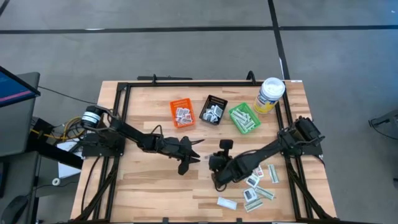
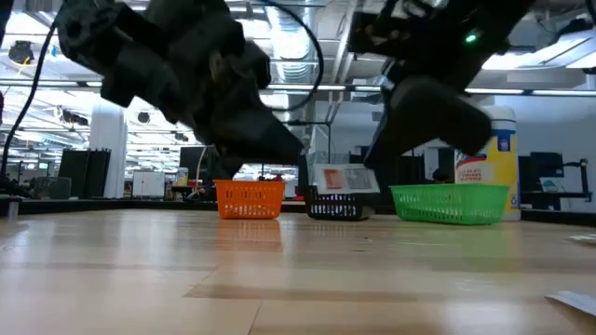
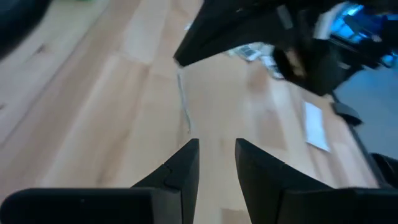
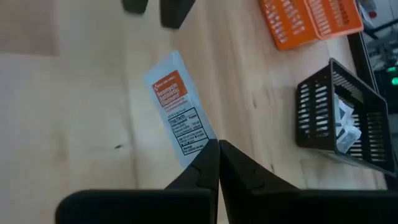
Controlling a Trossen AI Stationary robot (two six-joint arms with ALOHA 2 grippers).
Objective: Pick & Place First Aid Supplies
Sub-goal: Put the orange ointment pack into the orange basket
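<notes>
The robot's left gripper should take the packet's loose end [image 4: 166, 76], because the right gripper is holding the white packet away from the orange bin [image 1: 182, 112] on the left gripper's side.
My right gripper [image 4: 217, 149] hovers over the table's middle [image 1: 217, 167], shut on a white packet with orange and dark print [image 4: 177, 109]. The low view shows this packet [image 2: 343, 177] raised above the wood. My left gripper [image 3: 216, 152] is close by on its left [image 1: 194, 152], open and holding nothing; bare wood lies below it. More first aid packets [image 1: 261, 183] lie flat on the table near the right corner. One white packet [image 1: 227, 202] lies by the near edge. My right gripper pinches the packet by one short end [image 4: 194, 148] between its two fingers. The rest of the packet sticks out beyond the fingertips, toward the left arm. The packet is lifted clear of the table.
Three small bins stand in a row at the far side: orange [image 1: 182, 113], black [image 1: 213, 110] and green [image 1: 244, 118], each with packets inside. A white-lidded yellow canister [image 1: 269, 94] stands at the far right. A black frame [image 1: 186, 83] runs along the table's edges.
</notes>
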